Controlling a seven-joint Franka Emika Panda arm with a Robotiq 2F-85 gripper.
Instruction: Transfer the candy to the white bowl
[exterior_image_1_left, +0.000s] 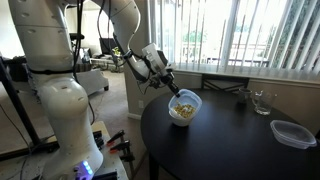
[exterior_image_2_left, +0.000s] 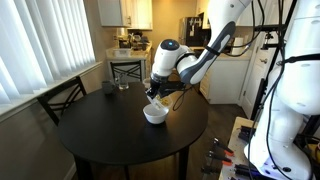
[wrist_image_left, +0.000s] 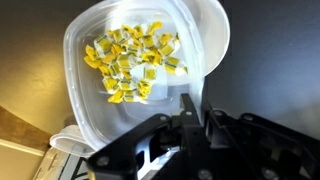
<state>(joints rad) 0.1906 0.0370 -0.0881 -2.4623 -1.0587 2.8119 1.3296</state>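
Observation:
The candy heaps (wrist_image_left: 118, 52) toward an edge of the container that points past the white bowl, so next my gripper raises and turns the container before it tips the container over the bowl's opening (wrist_image_left: 212, 36).
My gripper (wrist_image_left: 196, 108) is shut on the rim of a clear shallow plastic container (wrist_image_left: 92, 110) and holds it tilted. The candy (wrist_image_left: 130, 65), a heap of small yellow wrapped pieces, lies inside it toward the lower side. The white bowl (wrist_image_left: 216, 40) shows right behind the container's edge. In both exterior views the gripper (exterior_image_1_left: 166, 82) (exterior_image_2_left: 158, 90) holds the container (exterior_image_1_left: 186, 101) (exterior_image_2_left: 157, 100) just above the white bowl (exterior_image_1_left: 181, 119) (exterior_image_2_left: 155, 115), which stands on the round black table (exterior_image_1_left: 230, 145) (exterior_image_2_left: 110, 135).
A clear rectangular container (exterior_image_1_left: 292, 133) lies near the table's edge. A drinking glass (exterior_image_1_left: 262, 102) (exterior_image_2_left: 123, 85) and a small dark cup (exterior_image_1_left: 240, 97) (exterior_image_2_left: 108, 88) stand at the table's far side. Chairs (exterior_image_2_left: 62, 97) stand around the table.

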